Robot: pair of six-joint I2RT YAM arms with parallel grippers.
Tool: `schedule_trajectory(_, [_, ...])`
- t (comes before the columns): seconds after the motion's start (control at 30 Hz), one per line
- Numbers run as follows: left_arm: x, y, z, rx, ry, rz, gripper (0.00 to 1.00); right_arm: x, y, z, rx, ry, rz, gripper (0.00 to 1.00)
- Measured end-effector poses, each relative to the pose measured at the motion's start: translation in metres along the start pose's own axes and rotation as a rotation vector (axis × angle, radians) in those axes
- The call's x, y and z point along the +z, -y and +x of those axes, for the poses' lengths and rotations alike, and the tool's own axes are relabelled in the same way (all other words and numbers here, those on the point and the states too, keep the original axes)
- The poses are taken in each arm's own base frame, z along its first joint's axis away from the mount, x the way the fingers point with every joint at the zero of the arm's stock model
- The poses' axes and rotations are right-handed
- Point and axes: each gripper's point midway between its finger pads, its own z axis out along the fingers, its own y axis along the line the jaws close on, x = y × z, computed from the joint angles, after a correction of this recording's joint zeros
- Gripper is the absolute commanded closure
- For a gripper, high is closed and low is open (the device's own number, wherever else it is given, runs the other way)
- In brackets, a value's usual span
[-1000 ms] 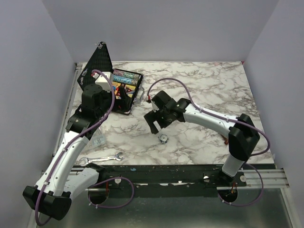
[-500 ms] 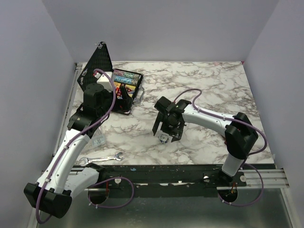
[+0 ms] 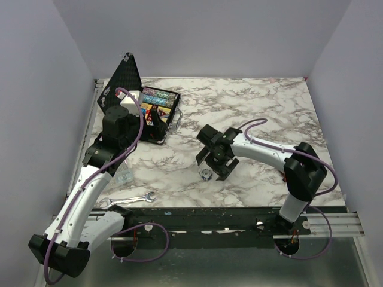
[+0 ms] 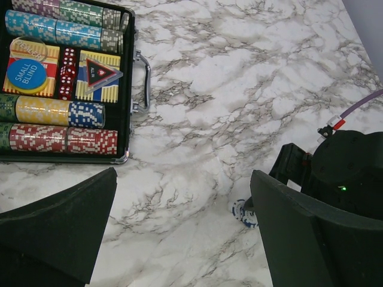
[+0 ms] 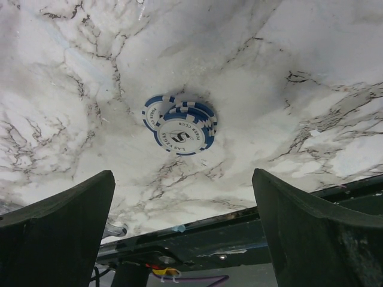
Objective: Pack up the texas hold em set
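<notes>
My right gripper is to lift chips from the blue-white pile, where one chip juts out (image 5: 154, 109), so it should first squeeze the whole stack (image 5: 184, 130) square from both sides.
The black hinged case (image 3: 157, 111) lies open at the back left, lid (image 3: 123, 81) upright. In the left wrist view it (image 4: 127, 78) holds rows of multicoloured chips (image 4: 60, 112), a yellow-blue card box (image 4: 30, 70), red dice and the dark red triangle (image 4: 99, 73); its metal handle (image 4: 144, 81) faces right. A small pile of blue-white chips (image 3: 206, 174) lies on the table near the front, also in the right wrist view (image 5: 179, 128) and the left wrist view (image 4: 245, 213). My right gripper (image 3: 213, 166) hangs open just above and beside the pile, jaws (image 5: 185, 239) wide. My left gripper (image 3: 153, 127) is open and empty by the case's near edge.
A silver wrench (image 3: 128, 200) lies at the front left edge, with a small clear piece (image 3: 124, 177) behind it. A small reddish piece (image 3: 284, 174) lies by the right arm. The marble table's front edge (image 5: 239, 218) is close to the chips.
My right gripper has swung right and toward the front, turned, and come down over the loose chips. The chips have not moved. The left arm has barely shifted.
</notes>
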Motion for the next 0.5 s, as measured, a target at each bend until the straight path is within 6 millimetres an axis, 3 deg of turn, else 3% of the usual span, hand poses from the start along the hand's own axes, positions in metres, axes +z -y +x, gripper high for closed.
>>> schedule_trajectory(0.3, [0.0, 0.001, 0.0, -0.001, -0.001, 0.004, 0.09, 0.026, -0.006, 0.002, 0.038, 0.0, 0.024, 0.01])
schedule_trajectory(0.5, [0.0, 0.001, 0.0, -0.001, -0.002, 0.007, 0.09, 0.037, -0.005, 0.003, 0.045, 0.002, 0.046, 0.07])
